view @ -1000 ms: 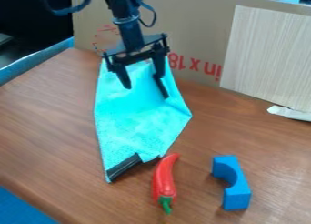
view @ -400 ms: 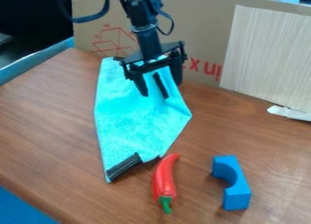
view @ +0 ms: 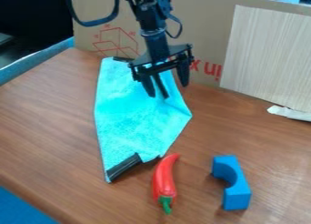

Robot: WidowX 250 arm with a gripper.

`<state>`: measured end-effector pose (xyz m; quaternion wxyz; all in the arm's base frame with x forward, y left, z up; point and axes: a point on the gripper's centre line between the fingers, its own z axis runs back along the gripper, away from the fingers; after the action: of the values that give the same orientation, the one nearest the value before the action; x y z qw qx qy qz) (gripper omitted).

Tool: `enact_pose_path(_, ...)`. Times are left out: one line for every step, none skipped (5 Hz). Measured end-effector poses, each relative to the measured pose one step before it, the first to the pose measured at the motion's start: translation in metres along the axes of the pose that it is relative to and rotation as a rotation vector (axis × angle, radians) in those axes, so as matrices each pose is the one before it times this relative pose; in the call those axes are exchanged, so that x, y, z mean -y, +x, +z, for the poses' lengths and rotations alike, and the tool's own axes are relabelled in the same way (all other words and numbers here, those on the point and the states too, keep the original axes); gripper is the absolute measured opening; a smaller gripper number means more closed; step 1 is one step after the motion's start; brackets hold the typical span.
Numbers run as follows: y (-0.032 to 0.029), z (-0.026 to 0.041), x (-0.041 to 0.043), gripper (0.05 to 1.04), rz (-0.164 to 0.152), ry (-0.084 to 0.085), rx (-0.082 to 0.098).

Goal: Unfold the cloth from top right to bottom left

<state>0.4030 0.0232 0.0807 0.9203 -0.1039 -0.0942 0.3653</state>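
Observation:
The cloth's loose corner is across from its long straight edge, so a pull by the robot's gripper will swing the cloth's top layer over that edge and spread it wide.
My gripper (view: 168,91) hangs over the upper right part of the cloth, its two fingers spread apart with nothing held between them. The left finger is over the cloth; the right one is near the cloth's upper right edge. The turquoise cloth (view: 137,120) lies on the table as a long folded shape, with a corner pointing right and a dark strip at its lower left end. A narrow dark strip also shows on its surface, between the fingers as seen from the camera. Whether the fingertips touch the cloth I cannot tell.
A red pepper (view: 164,180) lies just below the cloth's lower end, and a blue arch block (view: 233,184) is to its right. Behind the wooden table (view: 52,123) stands a cardboard wall (view: 200,34) with a light panel (view: 270,54).
The gripper has moved right and slightly down across the cloth's upper part, uncovering the cloth's upper left corner. Cloth, pepper and block have stayed in place.

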Motion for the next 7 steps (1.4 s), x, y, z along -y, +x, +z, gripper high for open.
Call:
enact_pose_path(0.00240,-0.00366,0.00634,1.000,-0.0411,0.0299,0.0663)
enact_pose_path(0.00245,-0.01042,-0.00273,1.000,0.0008,0.0343,0.0086)
enact_pose_path(0.00049,-0.00462,0.00082,1.000,-0.0090,0.0264,0.0252)
enact_pose_path(-0.00230,-0.00417,0.00254,0.953,-0.0023,0.0067,0.0035)
enact_pose_path(-0.00048,0.00002,0.00214,0.667,-0.0015,-0.0163,-0.0053)
enact_pose_path(-0.00509,0.00023,-0.00190,0.368,0.0001,-0.0079,-0.0479)
enact_pose_path(0.00034,0.00875,-0.00090,0.168,0.0195,-0.0351,-0.0719)
